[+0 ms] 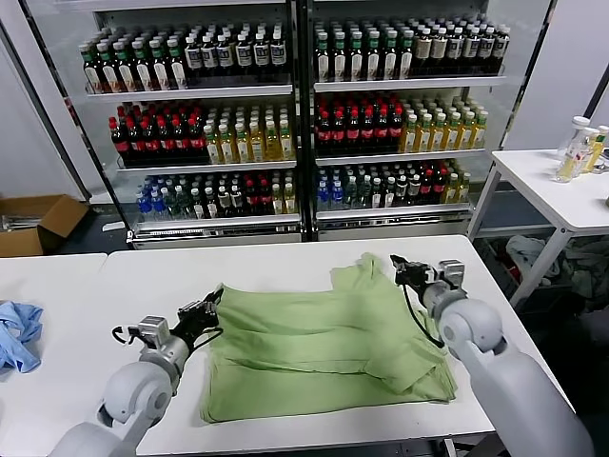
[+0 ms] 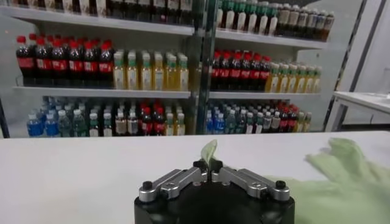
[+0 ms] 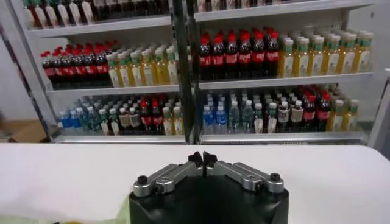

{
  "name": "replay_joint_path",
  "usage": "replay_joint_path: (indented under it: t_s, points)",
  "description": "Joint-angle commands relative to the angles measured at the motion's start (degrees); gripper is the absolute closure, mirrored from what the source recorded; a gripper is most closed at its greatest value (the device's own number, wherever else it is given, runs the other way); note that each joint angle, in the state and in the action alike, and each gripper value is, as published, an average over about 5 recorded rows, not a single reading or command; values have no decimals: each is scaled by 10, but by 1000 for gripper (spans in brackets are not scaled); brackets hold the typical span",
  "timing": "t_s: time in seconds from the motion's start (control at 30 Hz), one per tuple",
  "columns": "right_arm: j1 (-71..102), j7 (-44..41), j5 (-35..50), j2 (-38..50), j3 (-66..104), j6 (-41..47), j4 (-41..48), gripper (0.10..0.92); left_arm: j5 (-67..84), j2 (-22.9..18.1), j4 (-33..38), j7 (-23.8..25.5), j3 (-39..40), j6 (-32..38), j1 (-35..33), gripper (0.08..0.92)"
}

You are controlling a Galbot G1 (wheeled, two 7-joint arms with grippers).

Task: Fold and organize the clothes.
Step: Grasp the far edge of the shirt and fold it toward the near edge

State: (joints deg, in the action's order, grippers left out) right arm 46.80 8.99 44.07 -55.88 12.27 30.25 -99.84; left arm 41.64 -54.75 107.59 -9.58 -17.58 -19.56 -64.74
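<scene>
My left gripper has hold of one shirt corner (image 2: 209, 150), and my right gripper is closed and empty. Next, I open my right gripper and grab the loose far corner (image 1: 363, 270) with it before folding.
The clothes are one light green shirt (image 1: 324, 343) lying spread and partly folded over itself on the white table (image 1: 143, 271). My left gripper (image 1: 211, 301) is at the shirt's left edge. In the left wrist view the left gripper (image 2: 209, 169) is shut, and a thin strip of the green shirt (image 2: 209, 152) sticks up between its tips. More of the shirt (image 2: 347, 182) lies off to one side. My right gripper (image 1: 398, 264) hovers at the shirt's far right corner. In the right wrist view the right gripper (image 3: 202, 159) is shut with nothing between its tips.
A light blue cloth (image 1: 19, 333) lies at the table's left edge. Glass-fronted drink fridges (image 1: 304, 114) stand behind the table. A cardboard box (image 1: 38, 221) sits on the floor at the left, and a side table (image 1: 561, 186) with bottles stands at the right.
</scene>
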Motion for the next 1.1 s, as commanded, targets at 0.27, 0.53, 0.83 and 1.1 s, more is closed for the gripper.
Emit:
replay_joint_path:
  t_s: [0.27, 0.53, 0.83, 1.1]
  points:
    - [32, 47, 4, -4, 32, 28, -46, 889, -22, 9, 87, 9, -34, 7, -108, 912]
    - [-143, 49, -26, -85, -67, 28, 167, 664, -34, 5, 83, 12, -25, 11, -109, 912]
    - [-232, 39, -48, -147, -115, 29, 333, 404, -38, 4, 81, 13, -22, 12, -109, 912]
    - [-243, 26, -46, -175, -131, 29, 385, 218, -39, 4, 80, 13, -20, 13, -109, 912]
